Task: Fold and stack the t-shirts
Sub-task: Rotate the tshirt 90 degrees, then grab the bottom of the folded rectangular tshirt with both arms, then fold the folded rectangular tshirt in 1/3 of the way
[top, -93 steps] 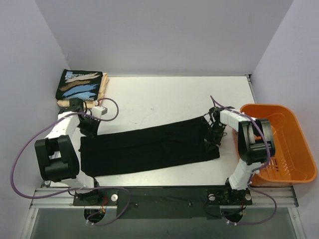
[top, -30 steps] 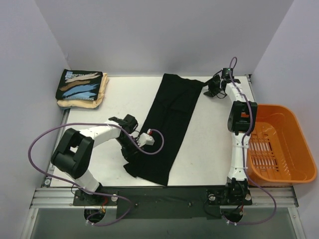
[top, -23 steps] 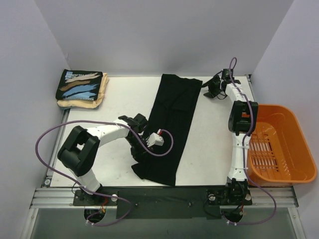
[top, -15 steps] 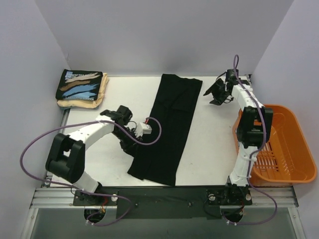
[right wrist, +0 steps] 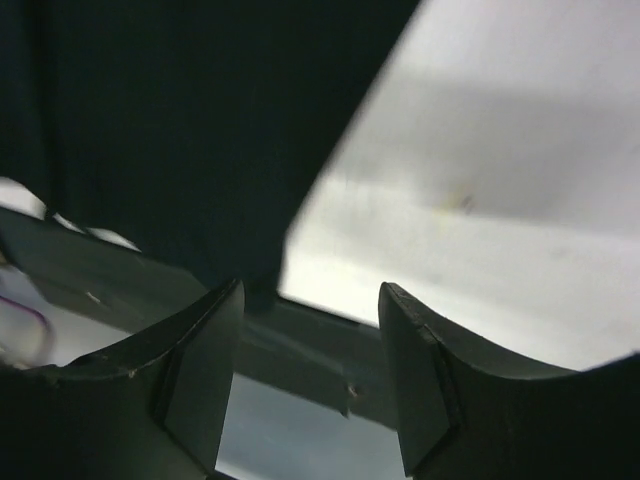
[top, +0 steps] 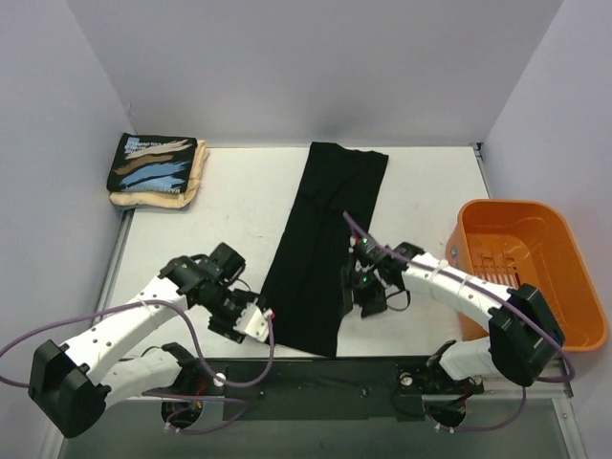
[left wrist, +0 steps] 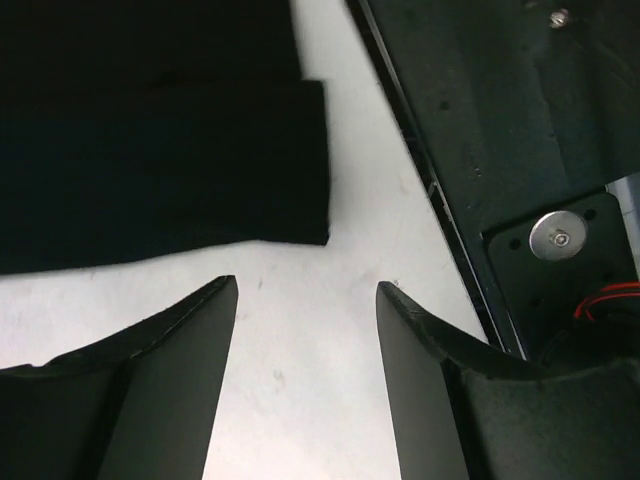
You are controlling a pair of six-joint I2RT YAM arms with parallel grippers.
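Observation:
My gripper will carry the black t-shirt's near end forward, and the t-shirt should fold over while its far end stays put, because the t-shirt lies long and flat.
A plain black t-shirt, folded into a long strip, lies flat from the table's far edge to its near edge. My left gripper sits just left of the strip's near end, open, with only bare table between its fingers. The left wrist view shows the shirt's corner ahead of the open left gripper. My right gripper hovers by the strip's right edge, open and holding nothing. In the right wrist view the black cloth lies ahead-left of the right gripper. A print t-shirt rests folded on a cream t-shirt at the back left.
An orange basket stands at the right side of the table. The black front rail runs along the table's near edge, close to my left gripper. White walls enclose the table on three sides.
My left gripper opened, let go of the black shirt's near end and pulled back to the near left. My right arm swung from the far right corner to the strip's right edge.

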